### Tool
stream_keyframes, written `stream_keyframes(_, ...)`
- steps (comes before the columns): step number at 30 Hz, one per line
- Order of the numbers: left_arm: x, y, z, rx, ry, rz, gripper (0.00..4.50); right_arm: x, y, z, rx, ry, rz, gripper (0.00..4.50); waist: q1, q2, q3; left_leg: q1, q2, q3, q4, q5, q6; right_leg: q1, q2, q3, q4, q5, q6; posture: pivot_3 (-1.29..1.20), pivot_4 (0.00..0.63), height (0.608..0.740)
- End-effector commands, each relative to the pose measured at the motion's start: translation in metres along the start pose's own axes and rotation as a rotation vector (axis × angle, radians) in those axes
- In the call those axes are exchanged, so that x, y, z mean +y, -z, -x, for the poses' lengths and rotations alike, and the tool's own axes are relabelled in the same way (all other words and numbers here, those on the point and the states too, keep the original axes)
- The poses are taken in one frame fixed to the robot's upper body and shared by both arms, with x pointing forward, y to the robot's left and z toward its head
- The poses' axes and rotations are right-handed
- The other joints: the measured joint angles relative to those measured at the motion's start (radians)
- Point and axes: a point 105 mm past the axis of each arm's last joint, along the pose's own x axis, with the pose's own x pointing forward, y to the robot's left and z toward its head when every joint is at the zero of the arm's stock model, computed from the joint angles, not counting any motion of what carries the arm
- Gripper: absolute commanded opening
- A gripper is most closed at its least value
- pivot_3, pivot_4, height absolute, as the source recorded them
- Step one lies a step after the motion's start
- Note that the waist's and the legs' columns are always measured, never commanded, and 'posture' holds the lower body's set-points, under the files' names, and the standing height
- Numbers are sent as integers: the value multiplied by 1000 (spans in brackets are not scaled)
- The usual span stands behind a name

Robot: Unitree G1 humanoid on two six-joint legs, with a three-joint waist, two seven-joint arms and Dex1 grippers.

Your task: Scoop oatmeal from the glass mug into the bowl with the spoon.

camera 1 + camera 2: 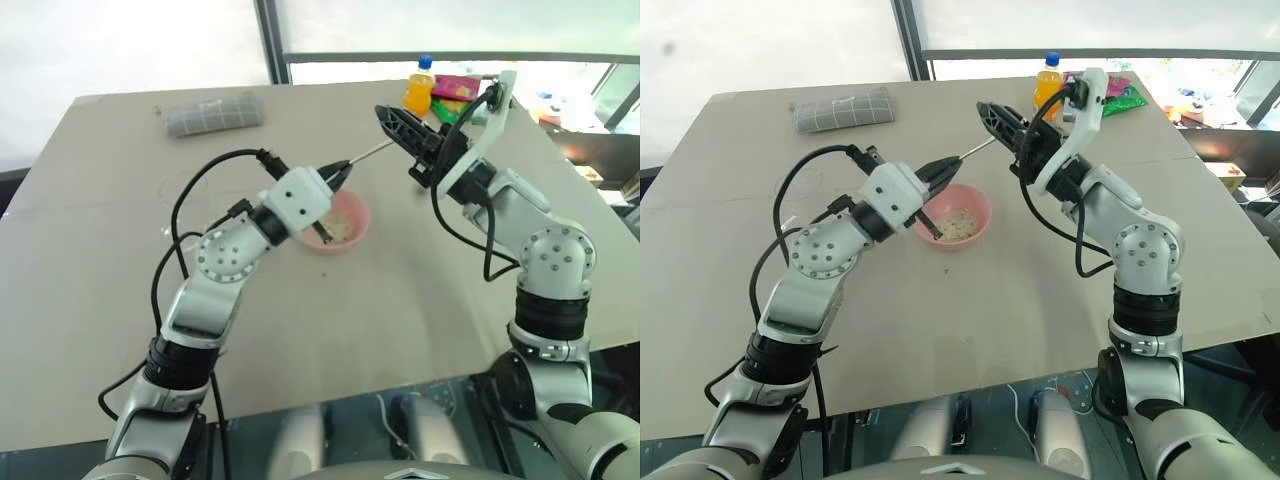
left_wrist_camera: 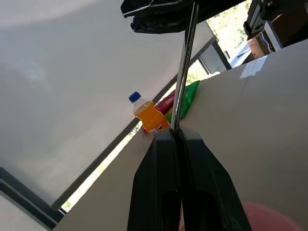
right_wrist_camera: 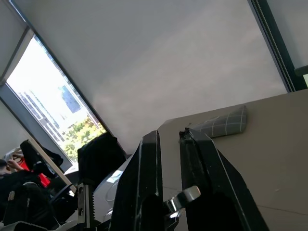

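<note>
Next, I open my left gripper and take the glass mug's handle [image 1: 166,231] with it, because my left gripper is covering the spoon's lower end [image 1: 353,160] while my right gripper holds the spoon's handle.
The spoon's [image 1: 368,153] thin silver handle spans between both grippers, above the far rim of the pink bowl [image 1: 357,212]. My left gripper [image 1: 340,175] is shut on its lower end, just over the bowl. My right gripper [image 1: 385,113] is shut on the upper end, and a shiny tip of the spoon [image 3: 185,195] shows between its fingers. I cannot tell which end carries the spoon's bowl. Pale oatmeal [image 1: 958,226] lies inside the bowl. The glass mug [image 1: 190,200] shows as a faint clear outline on the table behind my left arm.
An orange bottle [image 1: 419,88] with a blue cap and coloured snack packets [image 1: 456,88] stand at the table's far right edge. A rolled grey checked cloth [image 1: 213,115] lies at the far left. Bare tabletop [image 1: 380,310] stretches in front of the bowl.
</note>
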Motion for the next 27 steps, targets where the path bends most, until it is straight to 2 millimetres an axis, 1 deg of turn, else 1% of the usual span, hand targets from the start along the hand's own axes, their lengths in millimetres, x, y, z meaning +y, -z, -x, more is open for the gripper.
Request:
stream_keyframes(1,22,-14,4,-46,-122,-190,0,3,-9,-3,-25,10,-11,83,0,0,0,0,0,0,0,0,0,0,0,0,0,0,0,0,150,740)
stream_keyframes(3,29,-15,6,-36,-192,-285,0,0,-8,-5,-23,43,-38,83,-1,1,0,0,0,0,0,0,0,0,0,0,0,0,0,0,150,740)
stream_keyframes(6,31,-16,7,-27,-238,-410,0,0,-6,-7,-31,62,-122,83,0,1,0,0,0,0,0,0,0,0,0,0,0,0,0,0,150,740)
stream_keyframes(11,30,-15,8,-14,-277,-522,0,1,-8,-8,-43,87,-202,83,1,1,0,0,0,0,0,0,0,0,0,0,0,0,0,0,150,740)
stream_keyframes(14,34,-13,12,14,-312,-589,0,-3,-8,-8,-36,124,-241,83,0,1,0,0,0,0,0,0,0,0,0,0,0,0,0,0,150,740)
stream_keyframes(19,37,-7,13,54,-345,-597,0,-2,-6,-9,-14,131,-243,83,-2,1,1,0,1,0,0,0,0,-1,0,0,0,0,0,0,150,740)
stream_keyframes(23,31,-5,11,46,-335,-555,0,-4,-7,-11,-17,140,-231,83,-2,1,1,0,1,0,0,0,0,-1,0,0,0,0,0,0,150,740)
stream_keyframes(27,25,-2,12,49,-313,-516,0,-7,-13,-14,-46,156,-216,83,-6,1,1,0,1,0,0,0,0,-1,0,0,0,0,0,0,150,740)
